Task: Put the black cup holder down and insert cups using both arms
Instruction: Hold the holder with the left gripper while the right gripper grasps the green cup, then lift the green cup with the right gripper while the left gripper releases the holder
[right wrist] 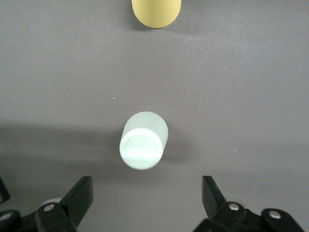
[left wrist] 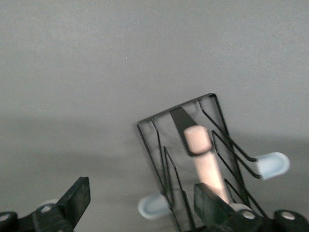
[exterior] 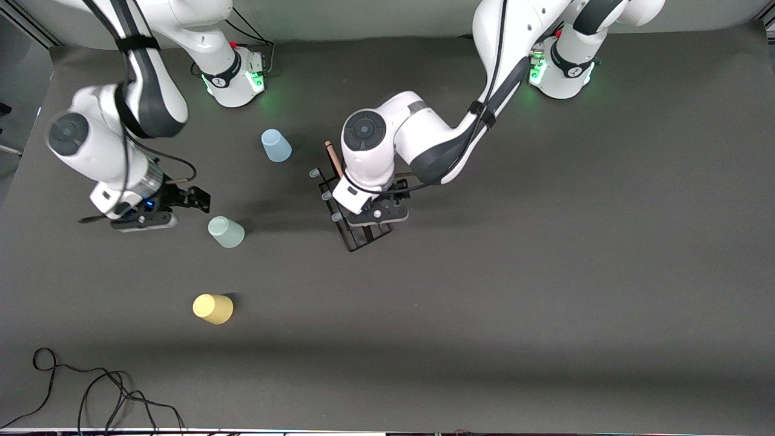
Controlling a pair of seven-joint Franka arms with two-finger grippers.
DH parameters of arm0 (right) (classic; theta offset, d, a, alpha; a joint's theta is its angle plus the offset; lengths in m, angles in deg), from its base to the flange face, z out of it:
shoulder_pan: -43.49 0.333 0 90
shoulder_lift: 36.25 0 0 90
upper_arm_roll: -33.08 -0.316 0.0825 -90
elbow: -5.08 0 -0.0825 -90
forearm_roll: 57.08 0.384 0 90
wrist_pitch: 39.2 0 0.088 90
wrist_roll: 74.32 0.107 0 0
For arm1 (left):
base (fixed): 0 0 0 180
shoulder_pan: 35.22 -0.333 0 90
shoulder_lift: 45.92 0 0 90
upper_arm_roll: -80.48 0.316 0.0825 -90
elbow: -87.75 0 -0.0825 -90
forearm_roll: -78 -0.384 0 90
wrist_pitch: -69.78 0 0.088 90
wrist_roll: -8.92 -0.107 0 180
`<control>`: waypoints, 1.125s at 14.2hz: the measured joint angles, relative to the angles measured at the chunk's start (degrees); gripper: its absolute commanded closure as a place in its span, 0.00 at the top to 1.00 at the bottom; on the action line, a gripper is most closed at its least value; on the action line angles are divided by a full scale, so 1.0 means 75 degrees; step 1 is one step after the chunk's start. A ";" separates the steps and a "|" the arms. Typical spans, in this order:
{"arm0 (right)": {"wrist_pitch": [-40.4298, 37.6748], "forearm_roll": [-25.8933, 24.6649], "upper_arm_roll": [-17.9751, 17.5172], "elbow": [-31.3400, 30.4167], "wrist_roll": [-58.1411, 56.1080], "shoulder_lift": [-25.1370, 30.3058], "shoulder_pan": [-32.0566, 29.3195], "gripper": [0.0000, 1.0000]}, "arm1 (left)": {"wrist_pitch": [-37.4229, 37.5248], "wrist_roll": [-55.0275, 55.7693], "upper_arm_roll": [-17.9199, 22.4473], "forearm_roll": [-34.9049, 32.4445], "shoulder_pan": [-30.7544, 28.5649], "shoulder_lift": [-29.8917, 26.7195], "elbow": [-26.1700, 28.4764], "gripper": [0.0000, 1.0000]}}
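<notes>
The green cup's closed base [exterior: 218, 226] points up. The green cup will slide with its opening down over a white-tipped peg when I lower it.
The black cup holder [exterior: 363, 236] stands on the table's middle, its wooden rod handle [exterior: 332, 158] on top. My left gripper [exterior: 378, 215] hangs open just over it. In the left wrist view the black cup holder [left wrist: 193, 140] lies below the left gripper [left wrist: 141, 193], the rod [left wrist: 205, 159] beside one finger [left wrist: 210, 205] and nothing gripped. My right gripper [exterior: 194, 198] stands open next to the green cup [exterior: 226, 232], which shows ahead of the right gripper [right wrist: 147, 188] as green cup [right wrist: 143, 140]. The blue cup [exterior: 275, 145] and yellow cup [exterior: 213, 309] stand apart.
Both arm bases [exterior: 236, 72] [exterior: 560, 69] stand along the table's edge farthest from the front camera. A loose black cable [exterior: 91, 387] lies at the nearest edge toward the right arm's end. The yellow cup [right wrist: 157, 12] shows in the right wrist view too.
</notes>
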 measured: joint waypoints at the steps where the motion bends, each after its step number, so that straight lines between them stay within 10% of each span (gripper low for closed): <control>1: 0.0201 0.0000 0.0000 0.0001 0.0000 -0.0199 0.0001 1.00 | 0.0012 -0.0144 0.0004 -0.0016 -0.0034 -0.0005 -0.0004 0.99; 13: 0.1430 0.0131 -0.0006 -0.0162 0.0070 -0.1442 0.0291 1.00 | -0.0344 0.0110 -0.0040 -0.0022 0.0022 0.0001 -0.0018 1.00; 16: 0.1432 0.0134 -0.0002 -0.0163 0.0071 -0.1515 0.0291 0.69 | -0.0815 0.0298 -0.0071 -0.0022 0.0285 0.0000 -0.0034 1.00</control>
